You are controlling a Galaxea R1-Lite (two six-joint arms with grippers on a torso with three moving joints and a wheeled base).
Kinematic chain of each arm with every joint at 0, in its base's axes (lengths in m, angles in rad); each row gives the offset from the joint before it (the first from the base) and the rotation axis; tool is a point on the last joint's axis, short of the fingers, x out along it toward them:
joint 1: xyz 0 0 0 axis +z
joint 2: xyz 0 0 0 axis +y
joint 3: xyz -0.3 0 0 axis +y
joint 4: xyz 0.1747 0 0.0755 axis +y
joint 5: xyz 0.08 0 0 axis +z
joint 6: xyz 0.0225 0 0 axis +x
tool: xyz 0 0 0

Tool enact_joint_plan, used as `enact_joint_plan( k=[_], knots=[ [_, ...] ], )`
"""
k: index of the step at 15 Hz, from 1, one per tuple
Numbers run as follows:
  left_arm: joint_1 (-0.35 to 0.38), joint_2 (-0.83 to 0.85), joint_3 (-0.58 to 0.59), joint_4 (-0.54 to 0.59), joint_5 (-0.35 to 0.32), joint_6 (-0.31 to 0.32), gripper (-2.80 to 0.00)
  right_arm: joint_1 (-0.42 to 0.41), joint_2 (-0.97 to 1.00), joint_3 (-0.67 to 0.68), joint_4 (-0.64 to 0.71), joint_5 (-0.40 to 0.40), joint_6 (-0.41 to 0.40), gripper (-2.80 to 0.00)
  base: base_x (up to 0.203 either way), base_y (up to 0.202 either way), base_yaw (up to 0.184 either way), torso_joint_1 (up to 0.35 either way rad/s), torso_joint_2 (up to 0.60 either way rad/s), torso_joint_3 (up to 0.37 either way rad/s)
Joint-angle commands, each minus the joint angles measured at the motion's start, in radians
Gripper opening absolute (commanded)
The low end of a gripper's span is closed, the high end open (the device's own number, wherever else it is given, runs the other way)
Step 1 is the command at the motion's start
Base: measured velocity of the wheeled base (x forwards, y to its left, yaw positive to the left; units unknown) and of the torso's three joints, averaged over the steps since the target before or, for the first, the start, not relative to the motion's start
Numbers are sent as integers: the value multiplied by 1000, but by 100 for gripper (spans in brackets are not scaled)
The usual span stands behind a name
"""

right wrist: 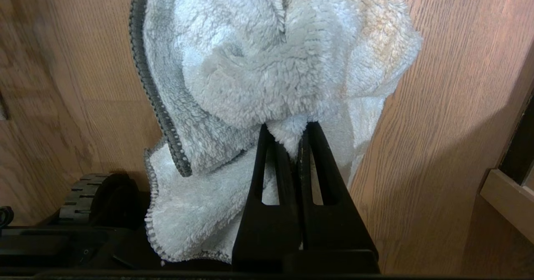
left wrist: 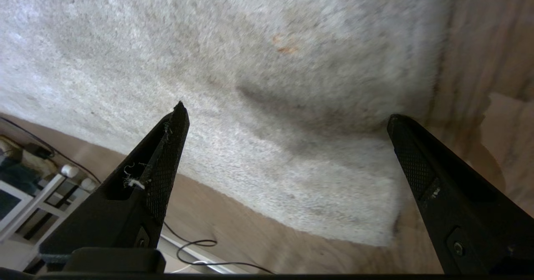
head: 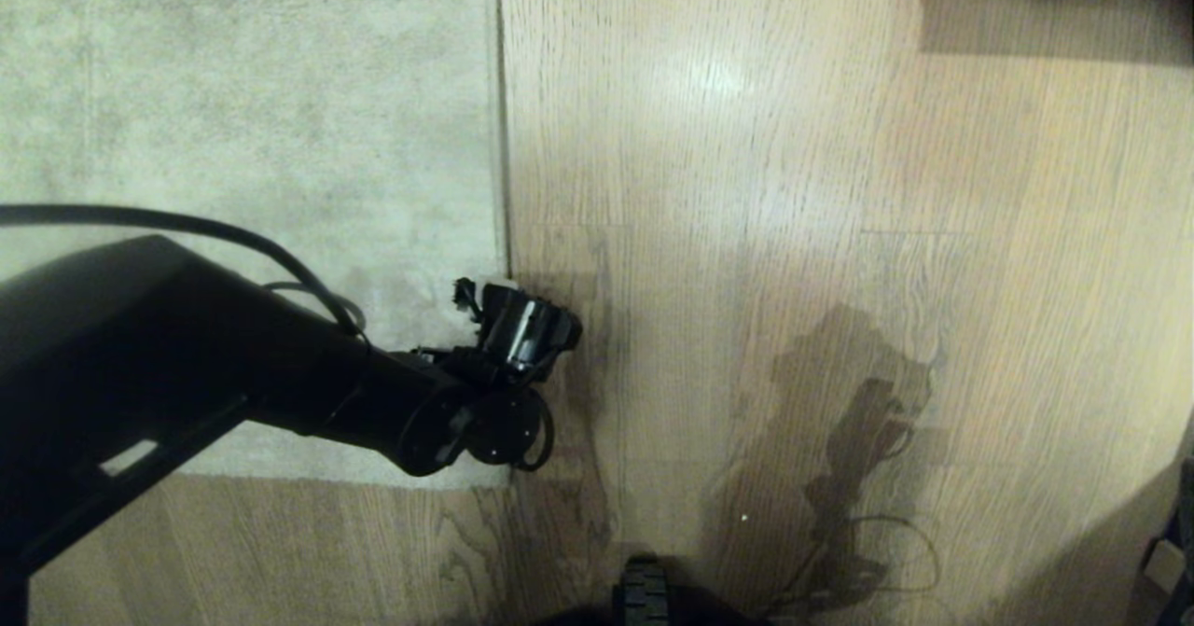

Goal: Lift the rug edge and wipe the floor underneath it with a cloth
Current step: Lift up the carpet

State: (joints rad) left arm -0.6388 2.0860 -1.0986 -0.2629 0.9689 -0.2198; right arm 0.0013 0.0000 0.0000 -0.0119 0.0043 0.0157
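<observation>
The rug edge (head: 506, 250) is lying flat at the finger of the robot's left gripper, so that gripper should hook under it, pull back to make the rug's near corner (head: 504, 481) curl up, and then close.
The grey-beige rug lies flat on the left, and its rug edge (head: 501, 141) runs straight away from me to a near corner (left wrist: 386, 238). Light oak floor (head: 746, 234) lies to the right of it. My left arm reaches in from the left, and its gripper (head: 520, 327) hangs over the rug edge near that corner. In the left wrist view this gripper (left wrist: 285, 113) is open and empty, one finger (left wrist: 167, 163) over the pile and the other finger (left wrist: 421, 171) at the border. My right gripper (right wrist: 288, 125) is shut on the pale blue-white cloth (right wrist: 267, 63), which hangs bunched above the floor (right wrist: 438, 146).
My base's dark wheel (head: 644, 593) sits at the near edge of the head view. Dark furniture (head: 1054, 1) stands at the far right. A thin black cable (left wrist: 200, 246) and a white frame (left wrist: 25, 213) lie beyond the rug's near border. A wooden frame (right wrist: 509, 196) is beside the right arm.
</observation>
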Motion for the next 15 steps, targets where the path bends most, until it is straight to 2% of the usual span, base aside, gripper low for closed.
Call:
enact_joint_plan(
  k=[1, 7, 11, 12, 15],
  knots=[
    [-4, 5, -47, -1, 3, -3, 0, 0, 2, 0, -1, 1, 0, -280, 0, 0, 0, 0, 0, 0],
    [-4, 37, -188, 67, -10, 0, 0, 0, 0, 0, 0, 1, 0, -280, 0, 0, 0, 0, 0, 0],
    [29, 60, -155, 69, -2, 18, 0, 0, 0, 0, 0, 1, 0, -280, 0, 0, 0, 0, 0, 0],
    [44, 59, -131, 69, -1, 39, 0, 0, 0, 0, 0, 0, 0, -280, 0, 0, 0, 0, 0, 0],
    [82, 50, -62, 65, 6, 51, 0, 0, 0, 0, 0, 0, 0, -280, 0, 0, 0, 0, 0, 0]
  ],
)
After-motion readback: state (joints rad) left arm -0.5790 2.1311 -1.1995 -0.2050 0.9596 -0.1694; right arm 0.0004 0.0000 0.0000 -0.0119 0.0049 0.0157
